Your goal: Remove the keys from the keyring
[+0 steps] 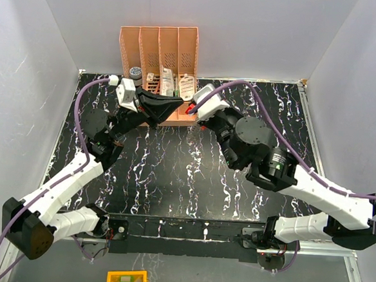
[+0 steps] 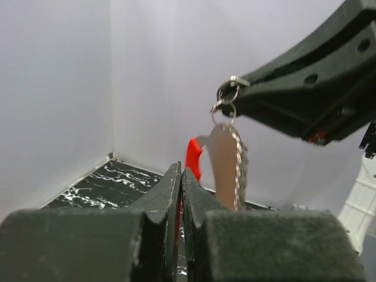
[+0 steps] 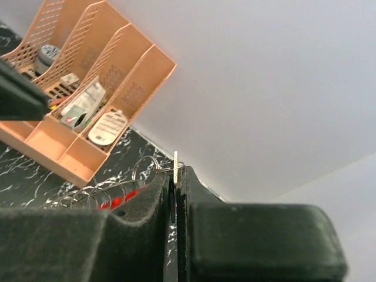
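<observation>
My right gripper should bring over the keys point(image 2: 225, 163) that hang from it, clear of my shut left gripper, which should then open and pinch the rings point(image 2: 224, 110).
The keys point(image 2: 226, 167) hang as a flat silvery bunch with a red part point(image 2: 192, 154) from small rings point(image 2: 225, 101), held up in the air. My left gripper point(image 2: 181, 170) is shut on nothing, with the red part beyond its tips. My right gripper point(image 3: 176, 171) is shut on a thin metal tab of the keyring point(image 3: 175, 160), with several wire rings point(image 3: 144, 169) and some red point(image 3: 120, 197) to its left. In the top view the left gripper point(image 1: 175, 105) and the right gripper point(image 1: 193, 109) meet tip to tip in front of the organiser, with the red part point(image 1: 189, 109) between them.
A peach desk organiser point(image 1: 160, 45) stands against the back wall just behind both grippers, holding a pale oval tag point(image 3: 107, 126) and other small items. White walls close in three sides. A yellow object point(image 1: 126, 281) lies below the table's near edge.
</observation>
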You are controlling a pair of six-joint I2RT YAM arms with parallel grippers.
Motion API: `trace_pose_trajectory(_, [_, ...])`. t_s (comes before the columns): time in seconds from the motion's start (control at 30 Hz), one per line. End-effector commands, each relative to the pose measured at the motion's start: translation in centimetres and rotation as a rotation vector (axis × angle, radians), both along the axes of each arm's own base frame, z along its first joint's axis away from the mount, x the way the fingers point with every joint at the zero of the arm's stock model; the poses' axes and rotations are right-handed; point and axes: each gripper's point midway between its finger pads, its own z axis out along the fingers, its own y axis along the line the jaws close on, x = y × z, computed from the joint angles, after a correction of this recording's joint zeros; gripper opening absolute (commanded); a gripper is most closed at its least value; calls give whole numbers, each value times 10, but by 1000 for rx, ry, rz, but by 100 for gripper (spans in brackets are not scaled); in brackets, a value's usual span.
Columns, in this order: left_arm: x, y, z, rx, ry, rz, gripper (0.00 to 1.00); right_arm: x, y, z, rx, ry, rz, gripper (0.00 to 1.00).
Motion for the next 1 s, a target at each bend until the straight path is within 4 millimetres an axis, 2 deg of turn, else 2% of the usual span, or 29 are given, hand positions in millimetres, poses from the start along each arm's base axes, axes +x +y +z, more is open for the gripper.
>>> trace_pose_trajectory(0.0, [1, 12, 4, 26, -57, 81, 0, -6, -36, 66, 130, -105, -65, 0])
trace_pose_trajectory(0.2, [6, 11, 11, 24, -57, 92, 0, 0, -14, 85, 46, -102, -31, 0])
trace_pose_trajectory(0.3, [17, 16, 21, 11, -56, 155, 7, 0, 0, 85, -4, -71, 20, 0])
trace_pose_trajectory(0.4, [28, 16, 27, 43, -51, 193, 7, -1, 11, 75, -88, -25, 71, 0])
trace_pose_trajectory(0.53, [40, 23, 28, 76, -29, 269, 13, -9, 18, 53, -198, 41, 158, 0])
trace_pose_trajectory(0.63, [48, 35, 26, 79, -16, 356, 19, -19, 23, 42, -213, 89, 242, 0])
trace_pose_trajectory(0.73, [50, 41, 28, 77, -19, 390, 19, -22, 26, 33, -217, 106, 268, 0])
trace_pose_trajectory(0.97, [38, 19, 38, 85, -42, 246, 41, -20, 31, 18, -247, 124, 265, 0])
